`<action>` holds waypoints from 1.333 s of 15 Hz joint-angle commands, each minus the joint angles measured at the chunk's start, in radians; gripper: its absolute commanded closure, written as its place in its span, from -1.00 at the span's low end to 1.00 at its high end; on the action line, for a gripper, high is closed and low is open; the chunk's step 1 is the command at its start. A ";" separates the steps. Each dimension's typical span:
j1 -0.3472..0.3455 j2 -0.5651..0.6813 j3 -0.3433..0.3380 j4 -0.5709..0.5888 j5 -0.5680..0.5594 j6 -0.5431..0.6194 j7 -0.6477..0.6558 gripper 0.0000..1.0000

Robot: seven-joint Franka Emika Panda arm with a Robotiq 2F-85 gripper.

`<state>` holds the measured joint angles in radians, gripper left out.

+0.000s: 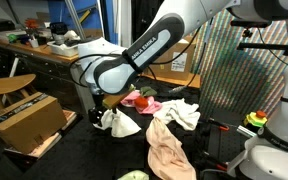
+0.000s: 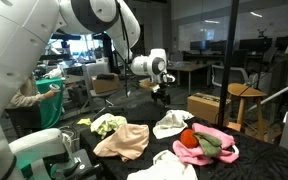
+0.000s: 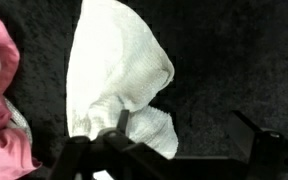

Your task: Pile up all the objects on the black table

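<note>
The white cloth's crumpled end (image 3: pixel 157 129) is clear of the pink cloth. My gripper should keep lowering its open fingers toward the folds (image 3: pixel 122 104) until they are on both sides of the folds.
A crumpled white cloth (image 3: pixel 119 70) lies on the black table (image 3: pixel 224 60) directly under my gripper (image 3: pixel 184 122). The gripper is open; its left finger is at the cloth's edge and its right finger is over bare table. In both exterior views the gripper (image 1: pixel 102 100) (image 2: pixel 162 92) hovers just above this cloth (image 1: pixel 119 122) (image 2: pixel 172 124). A pink cloth (image 1: pixel 139 100) (image 2: pixel 212 148) with a red item on it lies beside it. A beige cloth (image 1: pixel 169 150) (image 2: pixel 124 140), another white cloth (image 1: pixel 181 112) (image 2: pixel 169 168) and a yellow-green cloth (image 2: pixel 106 124) are spread over the table.
A cardboard box (image 1: pixel 24 122) (image 2: pixel 206 105) and a wooden chair (image 1: pixel 9 85) (image 2: pixel 246 100) stand just beyond the table's edge. A shimmering panel (image 1: pixel 239 70) stands behind the table. Cluttered desks fill the background.
</note>
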<state>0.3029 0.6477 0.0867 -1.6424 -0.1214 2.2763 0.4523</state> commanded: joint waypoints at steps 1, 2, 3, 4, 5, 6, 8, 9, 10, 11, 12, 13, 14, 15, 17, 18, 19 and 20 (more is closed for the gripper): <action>-0.005 0.095 -0.013 0.122 0.047 -0.058 -0.037 -1.00; -0.006 0.112 -0.018 0.136 0.050 -0.066 -0.036 -1.00; -0.007 0.127 -0.025 0.147 0.052 -0.073 -0.034 -1.00; -0.008 0.137 -0.032 0.154 0.053 -0.079 -0.032 -1.00; -0.010 0.149 -0.038 0.163 0.051 -0.083 -0.030 -1.00; -0.009 0.155 -0.046 0.168 0.048 -0.090 -0.027 -1.00; -0.008 0.167 -0.059 0.182 0.040 -0.099 -0.024 -1.00; -0.007 0.175 -0.067 0.190 0.036 -0.099 -0.020 -1.00; -0.004 0.179 -0.076 0.197 0.031 -0.101 -0.013 -1.00; -0.003 0.181 -0.082 0.202 0.029 -0.098 -0.008 -1.00; -0.002 0.185 -0.088 0.208 0.027 -0.093 -0.004 -1.00; -0.002 0.189 -0.094 0.214 0.027 -0.087 0.001 -1.00; -0.002 0.192 -0.099 0.222 0.027 -0.083 0.006 -1.00; -0.003 0.194 -0.103 0.225 0.029 -0.073 0.013 -1.00; 0.000 0.202 -0.114 0.234 0.028 -0.060 0.032 -1.00; 0.002 0.207 -0.121 0.237 0.028 -0.049 0.050 -1.00; 0.002 0.212 -0.124 0.239 0.029 -0.042 0.060 -1.00; 0.006 0.219 -0.132 0.242 0.026 -0.029 0.081 -1.00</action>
<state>0.2915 0.8257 -0.0189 -1.4494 -0.0934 2.2170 0.4812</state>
